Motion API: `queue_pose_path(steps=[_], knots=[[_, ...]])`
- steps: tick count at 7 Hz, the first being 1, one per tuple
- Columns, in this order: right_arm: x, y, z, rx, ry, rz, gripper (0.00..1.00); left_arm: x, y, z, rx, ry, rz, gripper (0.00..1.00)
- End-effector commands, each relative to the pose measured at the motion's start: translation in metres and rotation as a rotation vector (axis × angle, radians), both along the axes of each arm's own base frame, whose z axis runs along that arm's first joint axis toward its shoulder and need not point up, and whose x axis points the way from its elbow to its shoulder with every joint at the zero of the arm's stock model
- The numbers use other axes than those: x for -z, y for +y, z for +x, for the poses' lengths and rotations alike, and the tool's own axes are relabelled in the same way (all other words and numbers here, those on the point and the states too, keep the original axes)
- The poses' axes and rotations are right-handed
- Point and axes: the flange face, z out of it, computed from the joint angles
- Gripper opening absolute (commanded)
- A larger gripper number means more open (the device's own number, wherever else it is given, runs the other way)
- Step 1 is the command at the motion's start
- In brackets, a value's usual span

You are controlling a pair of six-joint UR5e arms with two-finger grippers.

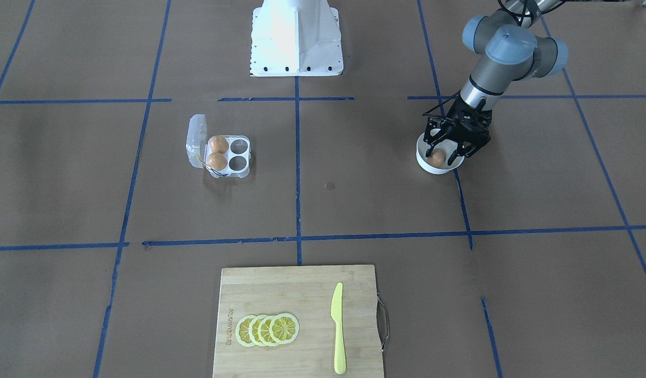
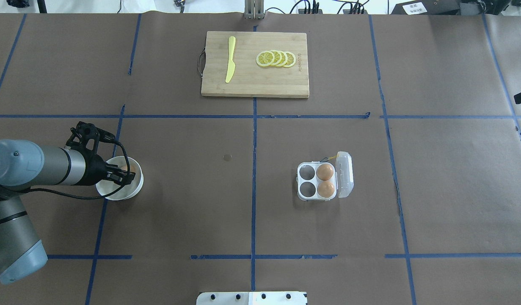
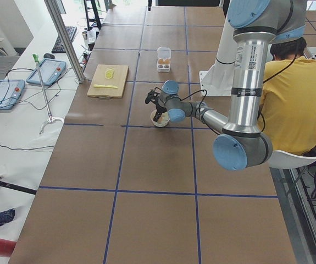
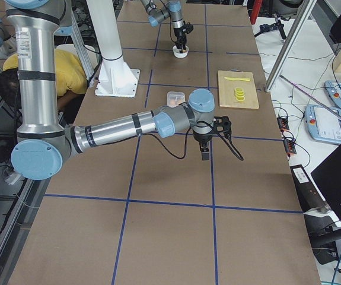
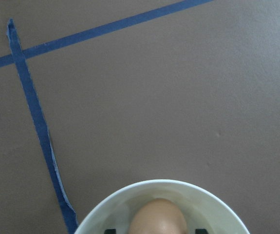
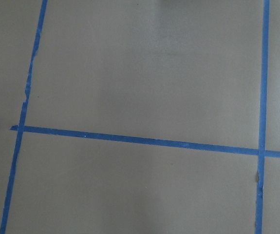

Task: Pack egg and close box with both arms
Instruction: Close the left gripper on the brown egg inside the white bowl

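Observation:
The round white bowl (image 1: 435, 168) will stay where it is, empty, when I lift out the lone orange-brown egg, since white inside (image 1: 424, 148) shows around the egg.
The clear box (image 1: 242, 154) (image 2: 306, 180) lies with its lid open; two orange-brown eggs (image 2: 325, 180) fill the cups beside the lid and the other two cups are empty. A third egg (image 1: 437, 157) (image 5: 158, 218) lies in a round white bowl (image 1: 423, 160) (image 2: 125, 194) (image 5: 164, 185). My left gripper (image 1: 442, 154) (image 2: 124, 173) is down in the bowl, open, with a dark fingertip (image 5: 201, 230) on each side of the egg and a gap to it. My right gripper (image 4: 204, 155) hangs above bare table; I cannot tell if it is open.
A wooden cutting board (image 2: 285, 80) at the far middle holds lemon slices (image 2: 276, 59) and a yellow knife (image 2: 230, 59). The white base block (image 1: 295, 37) stands at the robot's side. A person in yellow (image 3: 289, 93) sits by the table.

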Motion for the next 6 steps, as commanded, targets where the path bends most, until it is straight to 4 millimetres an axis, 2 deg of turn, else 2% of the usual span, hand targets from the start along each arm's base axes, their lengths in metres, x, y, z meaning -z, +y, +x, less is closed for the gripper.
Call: queue_pose_path(steps=[1, 2, 3, 4, 6], knots=[[-0.0018, 0.0013, 0.0003, 0.001, 0.001, -0.002, 1.0, -0.0025, -0.0005, 0.0007, 0.001, -0.004, -0.004, 0.63], [-0.0018, 0.0013, 0.0003, 0.001, 0.001, -0.002, 1.0, -0.0025, -0.0005, 0.0007, 0.001, -0.004, -0.004, 0.62], [-0.0011, 0.0015, 0.0003, 0.001, 0.001, 0.0, 1.0, -0.0025, -0.0005, 0.0007, 0.001, -0.004, -0.004, 0.55], [-0.0011, 0.0015, 0.0003, 0.001, 0.001, 0.0, 1.0, -0.0033, -0.0002, 0.0003, 0.002, -0.005, -0.006, 0.44], [-0.0011, 0.0021, 0.0005, 0.001, 0.001, 0.0, 1.0, 0.0017, -0.0004, -0.0036, 0.002, 0.004, 0.005, 0.0]])
